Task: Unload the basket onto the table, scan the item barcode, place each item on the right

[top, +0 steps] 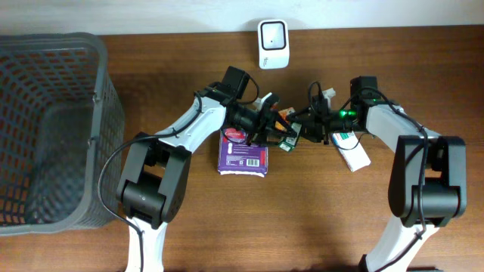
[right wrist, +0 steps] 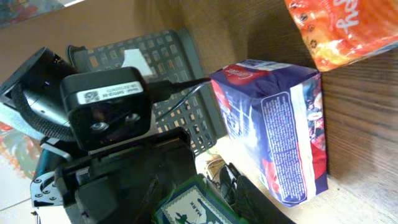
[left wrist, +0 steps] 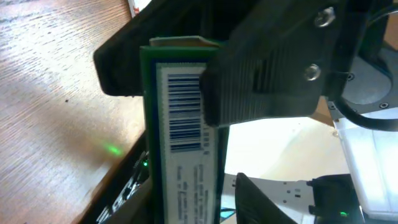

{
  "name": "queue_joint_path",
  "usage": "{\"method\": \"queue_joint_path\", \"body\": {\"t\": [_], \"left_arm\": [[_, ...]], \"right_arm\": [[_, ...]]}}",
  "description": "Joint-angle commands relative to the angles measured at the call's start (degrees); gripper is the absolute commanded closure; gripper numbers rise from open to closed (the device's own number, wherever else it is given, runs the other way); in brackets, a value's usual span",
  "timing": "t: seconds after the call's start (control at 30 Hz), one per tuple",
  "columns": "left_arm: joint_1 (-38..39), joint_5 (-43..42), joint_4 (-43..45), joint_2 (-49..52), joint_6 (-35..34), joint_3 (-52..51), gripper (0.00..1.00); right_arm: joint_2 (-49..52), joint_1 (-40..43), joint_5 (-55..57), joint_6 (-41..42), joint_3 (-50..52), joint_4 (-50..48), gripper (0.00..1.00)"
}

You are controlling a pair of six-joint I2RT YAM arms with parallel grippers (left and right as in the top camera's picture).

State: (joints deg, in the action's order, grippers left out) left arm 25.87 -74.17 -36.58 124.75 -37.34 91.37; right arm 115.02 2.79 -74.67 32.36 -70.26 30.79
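The green box's near end (top: pixel 287 143) is held between my closed left fingers, so my left gripper should open and withdraw before my right gripper takes the box to the white scanner (top: pixel 273 44).
A small green box (top: pixel 286 142) with a white barcode label hangs above the table's middle, between both grippers. In the left wrist view its barcode (left wrist: pixel 183 115) faces the camera. The right gripper (top: pixel 296 134) is closing on the box's far end, and one black finger (left wrist: pixel 267 74) covers part of the barcode. My left gripper (left wrist: pixel 189 180) is closed around the near end, with the box held between its fingers. In the right wrist view the green box (right wrist: pixel 193 208) sits between the right gripper's (right wrist: pixel 202 190) fingers. The white scanner (top: pixel 272 34) stands at the table's back edge.
A purple package (top: pixel 243 151) lies flat under the left gripper (top: pixel 266 125). A white item (top: pixel 353 155) lies beneath the right arm. An orange packet (right wrist: pixel 342 25) sits beyond the purple package (right wrist: pixel 273 130). A large grey basket (top: pixel 45 128) fills the left side.
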Motion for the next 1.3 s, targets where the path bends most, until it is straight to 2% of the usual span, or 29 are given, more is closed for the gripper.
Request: {"method": "queue_joint_path", "body": {"t": [0.0,0.03,0.13,0.17,0.23,0.33,0.37,0.4,0.47,0.53,0.63,0.7,0.77,0.87,0.9,0.97,1.0,1.07,1.2,1.27], "left_arm": [[-0.2,1.6,0.1,0.2,0.7,0.6,0.51],[-0.4,2.8,0.1,0.2,0.7,0.6,0.5],[-0.7,10.2,0.1,0.2,0.7,0.6,0.45],[-1.7,12.2,0.1,0.2,0.7,0.6,0.44],[-5.0,13.0,-0.1,0.2,0.7,0.6,0.44],[-10.1,15.5,-2.8,0.2,3.0,0.6,0.44],[-11.0,19.9,-5.7,0.2,4.9,0.6,0.44],[-11.0,24.6,-7.8,0.2,5.3,0.6,0.44],[-11.0,35.9,-10.7,0.2,5.3,0.6,0.44],[-10.9,39.1,-12.3,0.2,5.4,0.6,0.44],[-10.8,40.2,-12.6,0.2,6.1,0.6,0.44],[-10.0,43.2,-14.1,0.2,6.2,0.6,0.44],[-9.6,46.6,-15.6,0.2,6.2,0.7,0.46],[-9.7,50.1,-17.4,-2.1,8.2,2.7,0.48],[-9.6,53.3,-18.9,-4.0,8.3,4.2,0.48],[-9.4,60.1,-20.7,-9.1,8.3,5.6,0.45],[-9.4,60.5,-20.8,-11.2,8.3,5.6,0.42],[-9.2,60.5,-21.0,-12.1,8.3,5.6,0.41],[-8.6,60.5,-21.9,-12.1,8.3,5.5,0.38],[-8.6,60.5,-22.9,-12.1,8.4,5.5,0.38]], "right_arm": [[-0.2,-0.1,0.4,-0.3,-0.1,-0.3,0.77],[-0.2,-0.1,0.4,-0.3,-0.1,-1.4,0.85],[-0.2,0.0,3.9,-0.1,-0.8,-1.9,0.84],[-0.2,0.0,6.6,0.1,-1.9,-1.9,0.81],[-0.2,0.0,9.7,0.1,-4.3,-1.3,0.81],[-0.2,-0.1,27.2,-1.3,-11.0,8.1,0.8],[-0.2,-0.2,39.9,-3.3,-13.2,14.6,0.8],[-0.2,-0.2,47.4,-3.4,-13.7,18.0,0.8],[-0.2,-0.3,56.3,-5.1,-13.7,22.5,0.8],[-0.2,-0.6,65.4,-5.2,-13.7,25.7,0.78],[-0.2,-4.5,71.8,-7.2,-13.7,27.8,0.76],[-0.2,-10.3,79.9,-8.1,-13.6,29.2,0.66],[-0.2,-13.4,81.6,-8.1,-13.7,29.4,0.61],[-0.2,-15.2,80.7,-8.2,-13.8,31.0,0.43],[-0.2,-14.7,80.7,-8.1,-14.8,32.8,0.42],[-0.2,-11.9,76.3,-8.2,-19.6,39.3,0.4],[-0.2,-11.1,72.1,-11.1,-19.9,40.9,0.34],[-0.2,-11.4,70.4,-12.2,-17.1,40.2,0.32],[-0.2,-12.7,67.8,-11.9,-7.4,30.3,0.34],[-0.2,-12.7,68.1,-12.0,-6.5,29.3,0.45]]}}
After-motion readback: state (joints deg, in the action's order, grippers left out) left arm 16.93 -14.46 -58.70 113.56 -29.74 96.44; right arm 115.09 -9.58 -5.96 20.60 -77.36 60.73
